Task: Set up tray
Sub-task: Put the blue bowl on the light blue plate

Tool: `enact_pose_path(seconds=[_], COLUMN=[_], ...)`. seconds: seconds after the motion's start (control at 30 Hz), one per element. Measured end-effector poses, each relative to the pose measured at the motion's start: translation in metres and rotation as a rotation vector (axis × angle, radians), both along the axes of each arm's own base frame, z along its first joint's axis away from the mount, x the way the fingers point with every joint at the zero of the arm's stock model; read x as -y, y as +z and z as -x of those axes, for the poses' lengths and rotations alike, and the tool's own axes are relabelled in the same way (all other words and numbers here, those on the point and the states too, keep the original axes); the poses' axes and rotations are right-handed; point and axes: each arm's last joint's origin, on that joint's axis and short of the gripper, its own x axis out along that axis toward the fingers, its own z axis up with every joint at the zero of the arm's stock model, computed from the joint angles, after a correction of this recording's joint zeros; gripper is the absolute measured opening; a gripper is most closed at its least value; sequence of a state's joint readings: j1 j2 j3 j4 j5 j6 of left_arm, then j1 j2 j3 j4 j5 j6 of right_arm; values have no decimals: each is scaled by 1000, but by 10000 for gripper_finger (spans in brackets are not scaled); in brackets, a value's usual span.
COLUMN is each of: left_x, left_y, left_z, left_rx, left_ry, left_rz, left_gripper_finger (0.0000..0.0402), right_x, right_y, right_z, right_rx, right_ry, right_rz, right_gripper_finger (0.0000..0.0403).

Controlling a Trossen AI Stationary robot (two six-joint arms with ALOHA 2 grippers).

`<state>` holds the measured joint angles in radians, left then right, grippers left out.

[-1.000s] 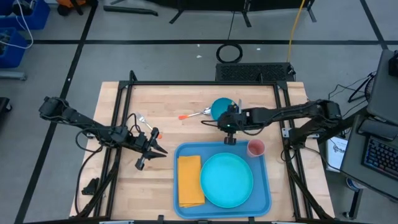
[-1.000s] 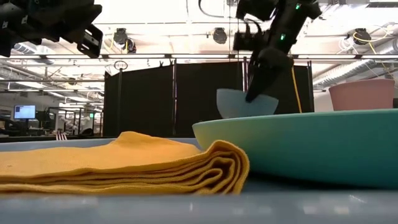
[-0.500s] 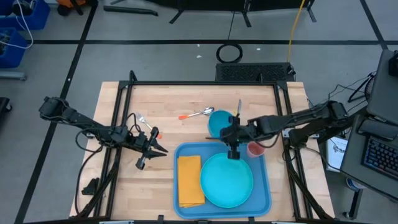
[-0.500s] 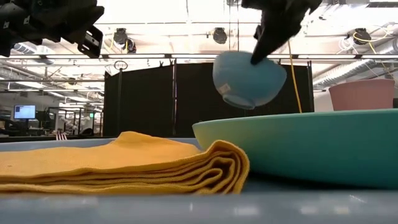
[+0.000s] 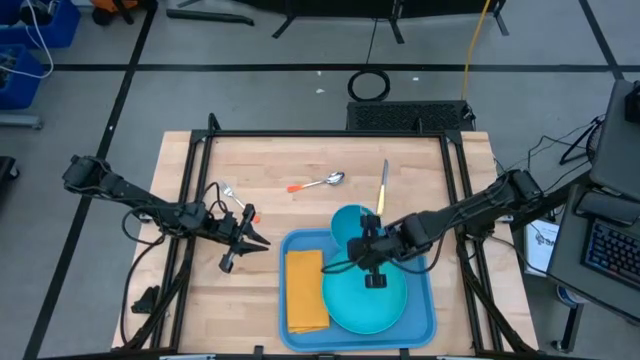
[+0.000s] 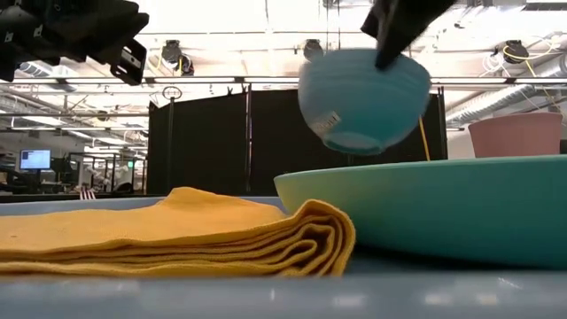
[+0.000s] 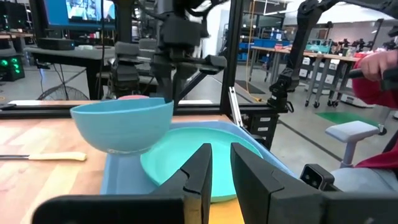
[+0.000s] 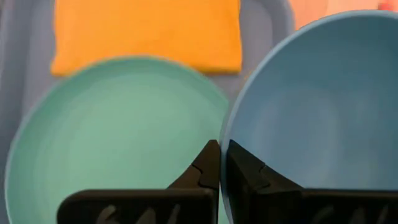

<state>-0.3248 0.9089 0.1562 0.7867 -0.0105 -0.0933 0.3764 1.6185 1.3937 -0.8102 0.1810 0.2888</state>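
Note:
The light blue bowl [image 6: 354, 102] hangs open side up and the turquoise plate [image 5: 365, 312] lies empty, so the robot's right gripper should continue to carry the bowl until the bowl's base rests on the plate.
A light blue bowl [image 5: 348, 222] hangs over the far end of the blue tray [image 5: 297, 242], with my right gripper [image 5: 364, 236] shut on it. On the tray lie a round turquoise plate [image 5: 365, 298] and a folded orange napkin [image 5: 306, 290]. A pink cup [image 6: 517, 135] stands behind the plate; in the high view the arm hides it. My left gripper [image 5: 262, 243] waits left of the tray, pointing level, its fingers a narrow gap apart around nothing. My right gripper pinches the bowl's rim [image 8: 225, 134], one finger inside the bowl and one outside. The fingers [image 6: 386, 55] come slanting down from above, from the table's right. The bowl hangs lifted clear and tilted, its base [image 6: 354, 142] showing, above the plate's far edge.
A spoon with an orange handle [image 5: 320, 182] and a yellow-handled knife [image 5: 382, 186] lie on the wooden table beyond the tray. A fork [image 5: 230, 194] lies by my left arm. A black frame [image 5: 330, 134] borders the table. A person's sleeve [image 7: 379, 74] shows in the room.
My right gripper has swung from the far middle of the table toward the near edge, rising and tipping steeper, with the bowl. The bowl has been lifted off the table and now hangs tilted over the tray and plate.

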Motion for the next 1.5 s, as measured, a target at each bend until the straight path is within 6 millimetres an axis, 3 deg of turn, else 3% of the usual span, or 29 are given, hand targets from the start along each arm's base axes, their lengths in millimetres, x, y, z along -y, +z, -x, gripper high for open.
enact_pose_path(seconds=[0.37,0.7,0.87,1.03,1.5], left_x=[0,0,0,0,-1], left_y=[-1,-1,-1,-1,-3], left_z=[0,0,0,0,0], left_rx=[-8,-16,-16,-18,-33], left_ry=[0,17,18,18,26], left_rz=[1,3,3,7,7], left_gripper_finger=[63,63,63,63,63], right_x=[-39,-69,-82,-92,-111], right_y=[-20,-22,-36,-53,-57], right_z=[4,10,10,10,21], right_rx=[-69,-23,-63,-116,-119], right_ry=[0,14,23,43,50], right_rz=[-89,-155,-167,-162,-156], right_gripper_finger=[0,0,0,0,0])
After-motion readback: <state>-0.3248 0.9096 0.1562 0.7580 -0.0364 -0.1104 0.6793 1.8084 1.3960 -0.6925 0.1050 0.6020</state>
